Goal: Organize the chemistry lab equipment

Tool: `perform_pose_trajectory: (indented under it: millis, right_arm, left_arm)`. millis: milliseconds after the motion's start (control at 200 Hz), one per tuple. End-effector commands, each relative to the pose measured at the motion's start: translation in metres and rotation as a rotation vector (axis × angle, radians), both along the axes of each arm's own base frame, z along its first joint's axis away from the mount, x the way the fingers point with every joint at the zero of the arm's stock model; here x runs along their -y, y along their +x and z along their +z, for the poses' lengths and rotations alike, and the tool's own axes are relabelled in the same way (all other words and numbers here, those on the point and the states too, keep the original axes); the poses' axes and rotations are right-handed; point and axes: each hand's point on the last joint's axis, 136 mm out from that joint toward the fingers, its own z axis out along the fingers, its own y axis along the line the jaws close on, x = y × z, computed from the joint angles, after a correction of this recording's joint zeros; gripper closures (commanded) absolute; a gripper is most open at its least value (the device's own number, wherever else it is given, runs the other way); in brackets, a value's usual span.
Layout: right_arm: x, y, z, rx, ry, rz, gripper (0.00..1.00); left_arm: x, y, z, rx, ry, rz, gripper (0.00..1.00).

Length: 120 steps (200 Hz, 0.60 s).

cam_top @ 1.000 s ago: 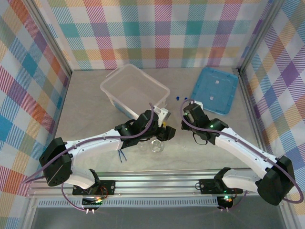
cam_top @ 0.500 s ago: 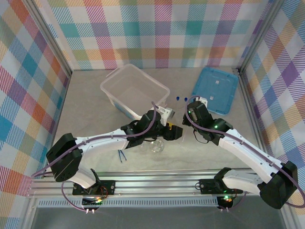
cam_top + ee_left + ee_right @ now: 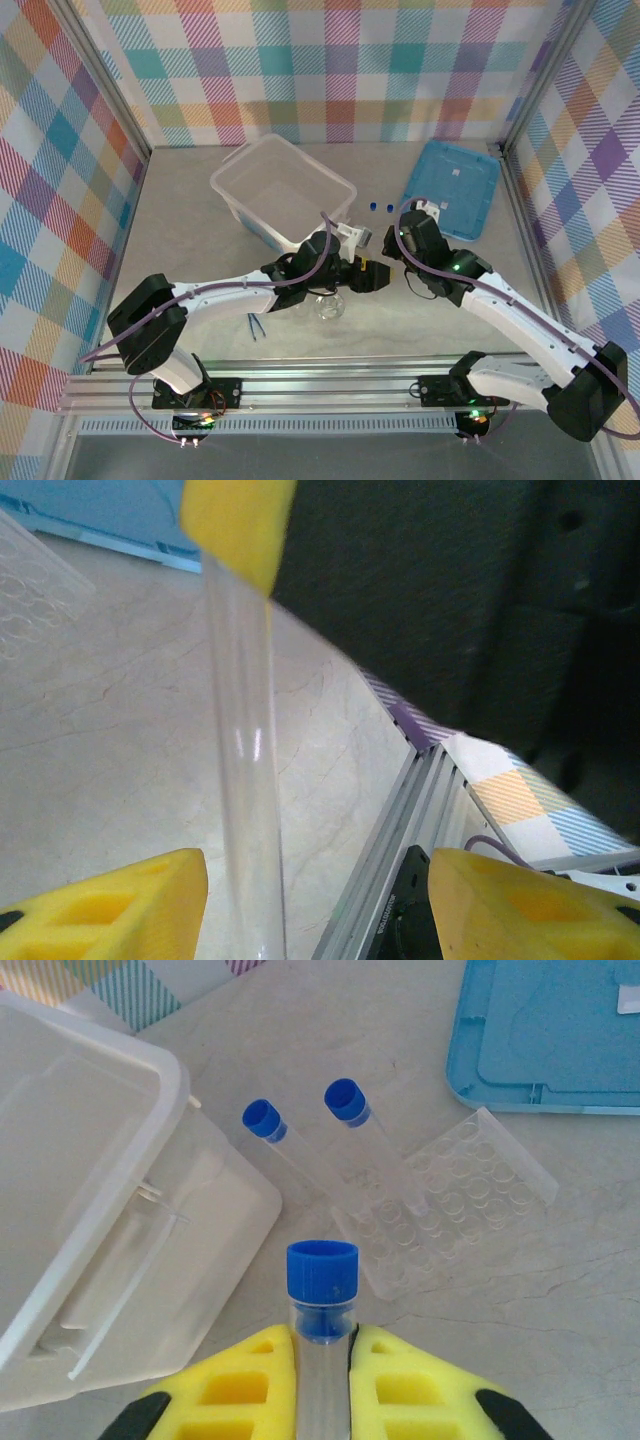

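Observation:
The tube's blue cap [image 3: 322, 1272] sticks out in front of my right gripper's fingers, so my left gripper should hold the tube's body [image 3: 254, 865] while my right gripper turns and takes hold of it again.
My right gripper [image 3: 322, 1380] is shut on a thin clear blue-capped tube [image 3: 322, 1280], held upright between the yellow pads. In the left wrist view the same tube [image 3: 245, 780] runs between my left gripper's [image 3: 318, 900] open fingers, closer to the left finger [image 3: 110, 905], with no visible contact. Seen from above, the left gripper [image 3: 372, 276] and right gripper [image 3: 388, 258] meet in the middle of the table. Two more blue-capped tubes [image 3: 265, 1120] [image 3: 345, 1100] stand upright in a clear rack on the table. The glass flask [image 3: 328, 305] and dark blue tweezers [image 3: 257, 327] lie near the front. The beaker is hidden.
A large translucent plastic box [image 3: 283, 192] stands behind the left arm, and the flat blue lid [image 3: 452, 188] lies at the back right. A clear rack holds the two other tubes. An aluminium rail [image 3: 330, 385] runs along the front edge.
My left gripper has reached to the right, away from the flask, and now has its open fingers around the tube in the right gripper. The right gripper has shifted slightly right.

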Motion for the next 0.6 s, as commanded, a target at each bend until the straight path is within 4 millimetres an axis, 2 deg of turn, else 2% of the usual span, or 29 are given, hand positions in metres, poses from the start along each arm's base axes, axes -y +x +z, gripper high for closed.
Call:
perform_pose_trajectory:
  millis: [0,170,350,595]
  right_arm:
    - [0.0009,0.0015,0.0180,0.051,0.077,-0.024,0.84]
    - [0.0017,-0.0006,0.0238,0.064,0.101,-0.026,0.84]
    - [0.0025,-0.0006,0.0218,0.071,0.119,-0.038,0.84]
    - [0.0053,-0.0011,0.0217,0.079,0.123,-0.051,0.84]
  left_arm:
    - [0.0049,-0.0047,0.0016,-0.004,-0.031,-0.017,0.40]
    - [0.0059,-0.0041,-0.0022,-0.010,-0.031,-0.015,0.41]
    - [0.0098,-0.0045,-0.0021,-0.025,-0.047,-0.024,0.48]
    - [0.0093,-0.0048,0.0002,-0.019,-0.047,-0.026,0.64]
